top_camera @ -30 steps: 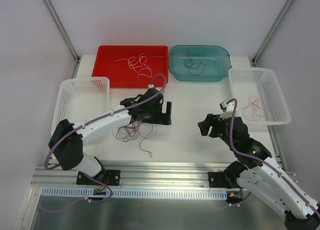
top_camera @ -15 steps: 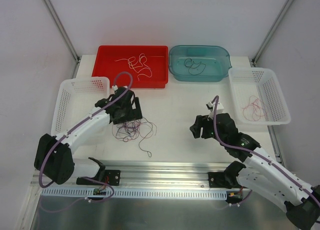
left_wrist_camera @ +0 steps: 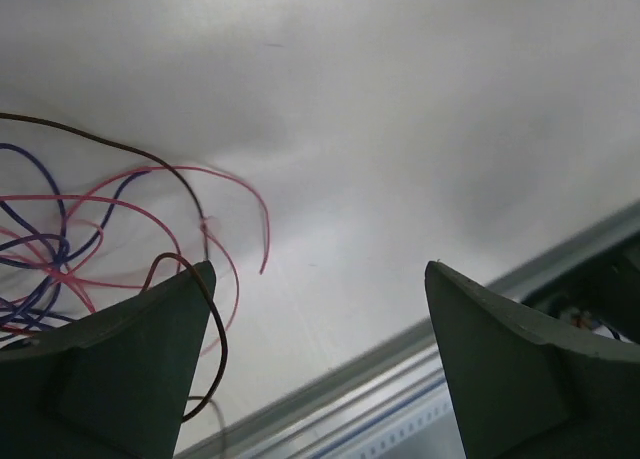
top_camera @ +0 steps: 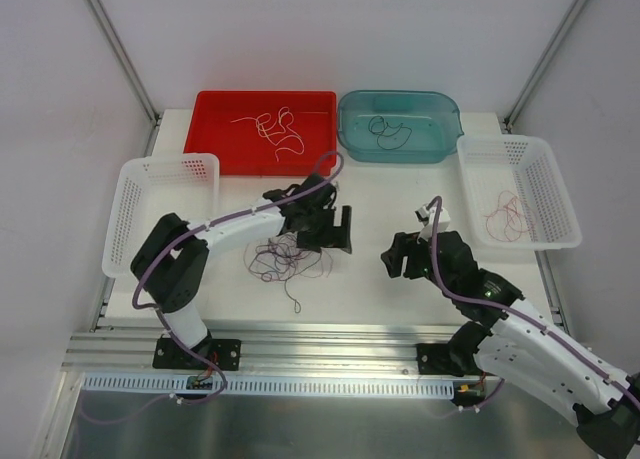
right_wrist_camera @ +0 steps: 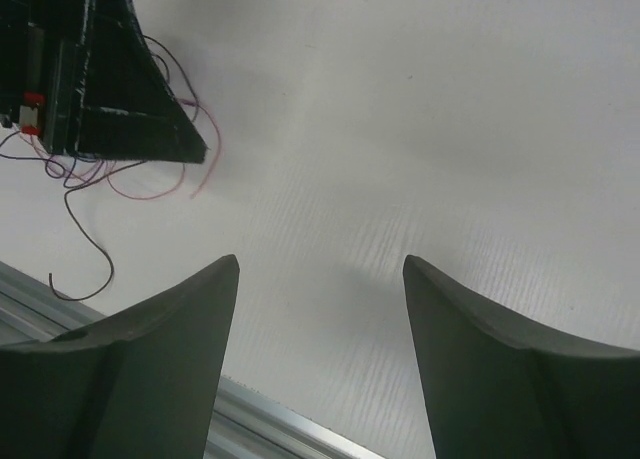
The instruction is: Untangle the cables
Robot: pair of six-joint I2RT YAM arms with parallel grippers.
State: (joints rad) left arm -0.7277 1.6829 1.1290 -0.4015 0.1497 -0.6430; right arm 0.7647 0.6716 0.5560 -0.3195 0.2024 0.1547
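The tangle (top_camera: 270,262) is by my left gripper, beyond the open fingers of my right gripper, so my right gripper should move in and pull the pink and dark cables (top_camera: 325,267) away.
The cables (top_camera: 285,259) lie as a loose tangle of pink, purple and dark wires on the white table, with one dark strand (top_camera: 293,297) trailing toward the near edge. My left gripper (top_camera: 340,237) hangs at the tangle's right edge, open wide. In the left wrist view the cables (left_wrist_camera: 60,269) sit to the left of that gripper (left_wrist_camera: 320,269), and one dark wire loops across its left finger (left_wrist_camera: 150,359); nothing is between the fingers. My right gripper (top_camera: 392,259) stands open to the right over bare table. In the right wrist view this gripper (right_wrist_camera: 321,262) faces the left gripper (right_wrist_camera: 110,99) and the cables (right_wrist_camera: 140,194).
A red tray (top_camera: 215,144) at the back holds white and red wires. Beside it a teal bin (top_camera: 440,139) holds dark wires. A white basket (top_camera: 560,219) on the right holds red wires. Another white basket (top_camera: 140,199) stands at the left. The aluminium rail (top_camera: 320,341) runs along the near edge.
My left gripper swung left across the tangle and has come back to its right side; the tangle shifted slightly right. My right gripper moved a little left, then stayed still.
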